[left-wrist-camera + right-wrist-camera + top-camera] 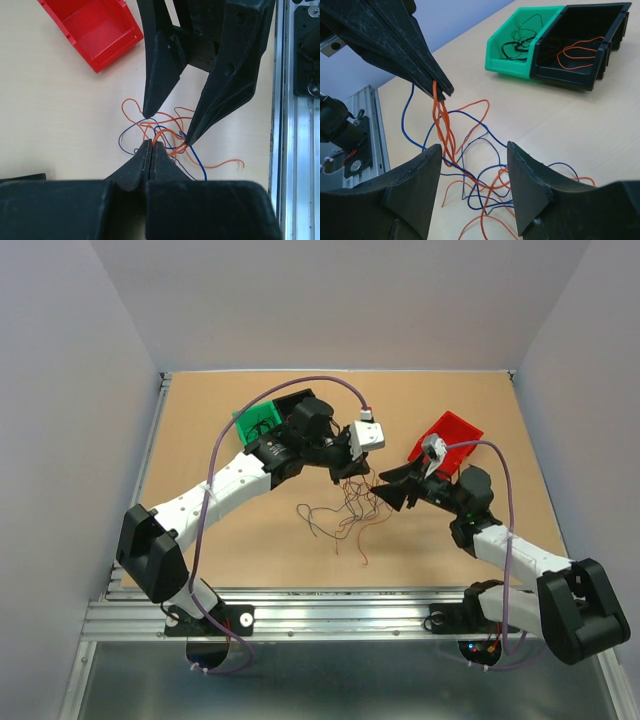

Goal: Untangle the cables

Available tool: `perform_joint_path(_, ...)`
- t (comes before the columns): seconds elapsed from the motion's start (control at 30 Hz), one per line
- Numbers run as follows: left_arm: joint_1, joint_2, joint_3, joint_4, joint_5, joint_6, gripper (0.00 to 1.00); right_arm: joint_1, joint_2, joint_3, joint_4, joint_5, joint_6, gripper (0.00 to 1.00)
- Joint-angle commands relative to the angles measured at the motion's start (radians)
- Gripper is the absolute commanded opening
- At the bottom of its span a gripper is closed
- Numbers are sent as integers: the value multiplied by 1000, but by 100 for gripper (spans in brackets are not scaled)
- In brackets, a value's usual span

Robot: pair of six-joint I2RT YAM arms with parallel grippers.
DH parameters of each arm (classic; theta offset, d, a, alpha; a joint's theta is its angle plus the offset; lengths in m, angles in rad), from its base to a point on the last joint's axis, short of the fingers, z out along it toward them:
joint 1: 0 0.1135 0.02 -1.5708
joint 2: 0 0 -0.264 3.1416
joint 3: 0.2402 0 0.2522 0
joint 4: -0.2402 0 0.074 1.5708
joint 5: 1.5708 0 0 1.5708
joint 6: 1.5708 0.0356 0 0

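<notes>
The orange wires in the robot's left gripper still pass through the blue wires [476, 181] below, so the right gripper should take hold of the lifted orange wires [447, 134] and the left gripper should open.
The cables [345, 515] are a loose tangle of hair-thin orange and blue wires on the table's middle. My left gripper [151, 145] is shut on a few orange wires [442, 117] and holds them lifted above the pile; it also shows in the top view [357, 477]. My right gripper [474, 150] is open, its fingers straddling the lifted strands just above the tangle [492, 185]. It grips nothing. In the left wrist view its two fingers [160, 65] point down at the pile [170, 135].
A green bin [520, 45] with dark wires and a black bin [580, 50] with orange wires stand together at the back left. A red bin [450, 435] stands at the back right. A metal rail [290, 150] runs along the near edge.
</notes>
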Motion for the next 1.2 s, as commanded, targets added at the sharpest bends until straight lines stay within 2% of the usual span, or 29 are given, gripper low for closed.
perform_joint_path(0.0,-15,20,51,-14,24,11,0,33,28,31,108,-22,-5,59)
perform_joint_path(0.2,-20,37,59,-26,29,17,0,67,69,58,124,-8,-3,50)
perform_joint_path(0.23,-21,36,59,-24,32,16,0,72,82,63,124,-7,-3,44)
perform_joint_path(0.27,-20,33,57,-26,33,17,0,73,88,66,124,-2,-3,33)
perform_joint_path(0.4,-21,20,43,-18,20,22,0,75,83,67,124,42,3,16)
perform_joint_path(0.43,-21,13,40,-15,13,22,4,75,76,63,124,59,6,13)
perform_joint_path(0.47,-20,1,21,3,-15,19,25,75,53,54,124,99,15,6)
perform_joint_path(0.5,-21,1,5,20,-32,17,35,75,40,47,124,119,21,2)
perform_joint_path(0.57,-21,-27,-53,90,-62,14,55,75,4,26,124,159,36,1)
perform_joint_path(0.7,-21,-39,-107,160,-108,22,67,75,-108,-17,123,218,53,1)
perform_joint_path(0.8,-21,3,-104,167,-108,27,67,75,-214,-46,118,229,61,1)
perform_joint_path(0.93,-21,19,-124,235,-132,-16,64,75,-262,-58,92,226,67,0)
perform_joint_path(1.03,-21,-13,-185,340,-105,-38,52,75,-280,-60,82,242,66,1)
perform_joint_path(1.07,-20,-21,-194,366,-100,-41,39,75,-280,-61,80,248,66,1)
perform_joint_path(1.1,-20,-26,-208,380,-100,-48,35,75,-283,-63,78,261,69,1)
perform_joint_path(1.17,-21,-21,-207,379,-96,-49,33,75,-294,-68,77,292,70,1)
